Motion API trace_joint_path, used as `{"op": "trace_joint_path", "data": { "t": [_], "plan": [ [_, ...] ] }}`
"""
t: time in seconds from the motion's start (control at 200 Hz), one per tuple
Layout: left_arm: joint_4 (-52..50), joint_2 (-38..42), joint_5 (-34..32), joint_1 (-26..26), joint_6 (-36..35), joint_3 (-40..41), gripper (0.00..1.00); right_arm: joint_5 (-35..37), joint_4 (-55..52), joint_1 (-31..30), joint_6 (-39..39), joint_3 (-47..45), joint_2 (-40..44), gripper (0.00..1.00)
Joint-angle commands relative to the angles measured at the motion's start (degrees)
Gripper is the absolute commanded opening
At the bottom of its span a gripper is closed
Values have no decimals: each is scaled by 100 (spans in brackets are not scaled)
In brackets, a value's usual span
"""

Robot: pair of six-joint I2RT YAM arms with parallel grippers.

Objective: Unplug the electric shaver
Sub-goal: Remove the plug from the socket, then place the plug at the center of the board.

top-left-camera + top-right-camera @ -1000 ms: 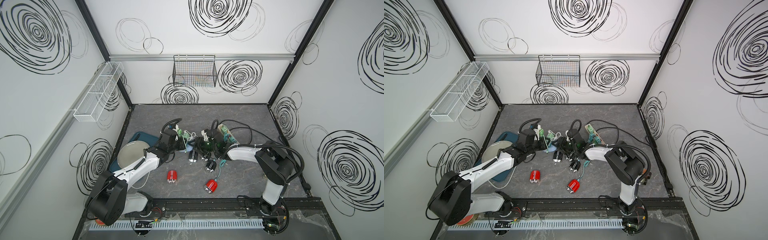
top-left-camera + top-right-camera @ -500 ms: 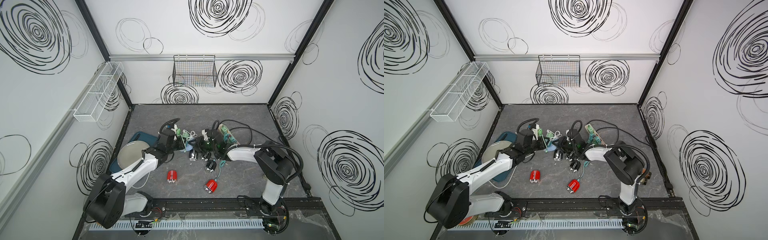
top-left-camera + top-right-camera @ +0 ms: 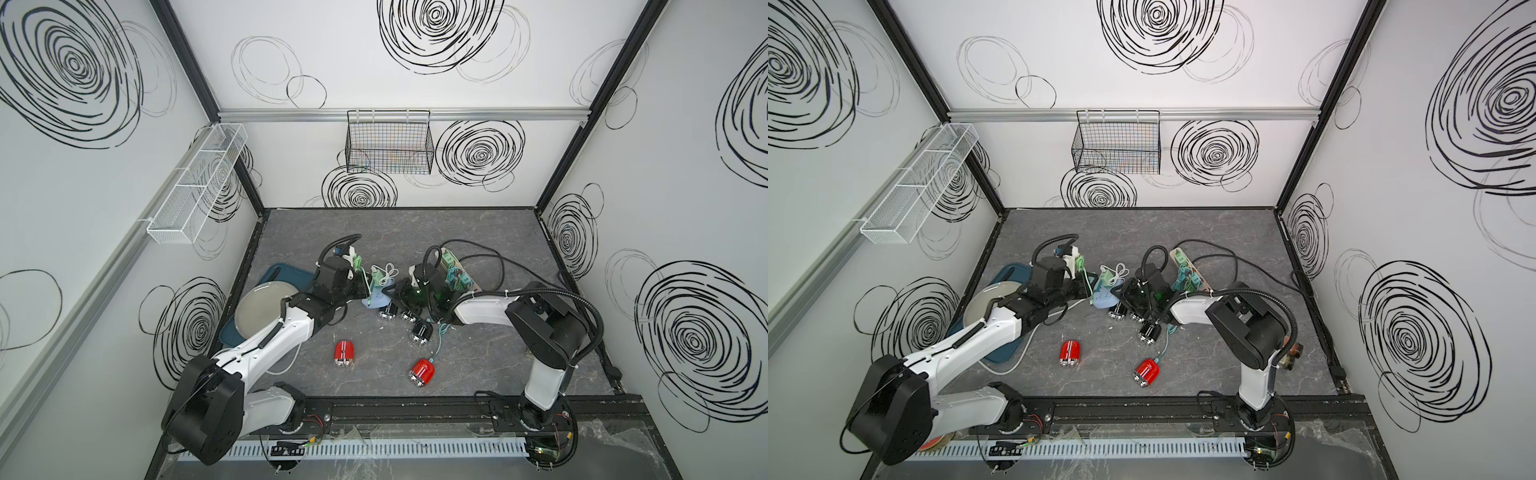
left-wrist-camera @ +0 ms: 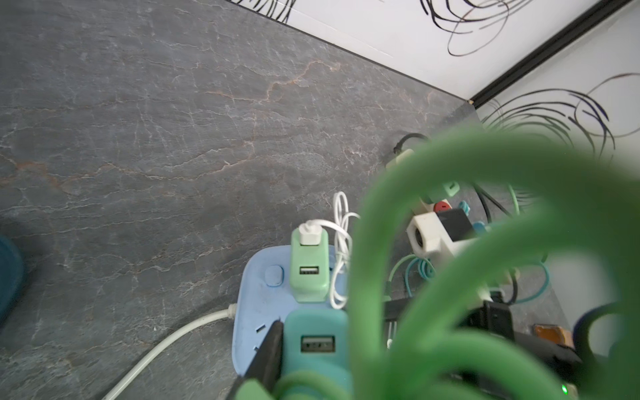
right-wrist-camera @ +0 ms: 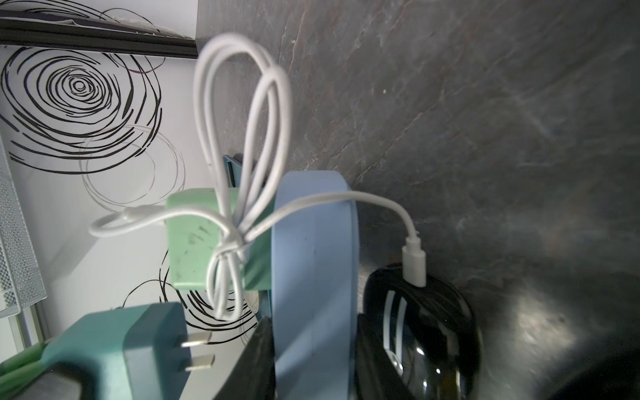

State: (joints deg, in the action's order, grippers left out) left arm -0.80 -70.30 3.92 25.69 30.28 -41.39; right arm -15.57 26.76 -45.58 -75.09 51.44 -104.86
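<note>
My left gripper should carry on toward the open surface in front (image 3: 334, 330) and let go there, because the teal adapter's pins (image 5: 198, 350) hang clear of the blue power strip.
My left gripper (image 4: 317, 346) is shut on a teal plug adapter (image 4: 317, 341) that has a blurred green cable (image 4: 367, 263) coiled in front of it. In the right wrist view the adapter's prongs (image 5: 197, 349) hang free, apart from the blue power strip (image 5: 313, 277). My right gripper (image 5: 313, 346) is shut on that strip's edge, one finger on each face. A black electric shaver (image 5: 422, 329) lies beside it with a white cable plug (image 5: 414, 263) in its end; the cable runs to a light green adapter (image 5: 194, 239) on the strip. Both top views show the strip (image 3: 376, 300) (image 3: 1104, 298) between the grippers.
Black shavers (image 3: 422, 330) lie by the right gripper, and two red shavers (image 3: 344, 353) (image 3: 422, 372) sit nearer the front. A beige power strip (image 3: 455, 266) with teal plugs and a black cable lies to the right. A grey plate (image 3: 262, 307) on a blue tray sits at the left.
My right gripper has closed onto the blue power strip. My left arm has risen a little with the teal adapter in its grip.
</note>
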Motion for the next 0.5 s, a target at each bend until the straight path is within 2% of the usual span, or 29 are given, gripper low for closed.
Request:
{"op": "trace_joint_path", "data": {
  "t": [0.0, 0.13, 0.315, 0.495],
  "plan": [
    [-160, 249, -231, 67, -262, -92, 20, 79, 99, 23, 113, 235, -123, 29],
    [-661, 501, -93, 48, -389, -87, 21, 39, 173, 30, 201, 378, -319, 29],
    [-1765, 775, -503, 10, -574, -77, 21, 12, 113, 31, 377, 636, -534, 30],
    [-1918, 740, -685, -39, -524, 189, 22, -59, 245, 23, 333, 677, -726, 30]
  ]
}}
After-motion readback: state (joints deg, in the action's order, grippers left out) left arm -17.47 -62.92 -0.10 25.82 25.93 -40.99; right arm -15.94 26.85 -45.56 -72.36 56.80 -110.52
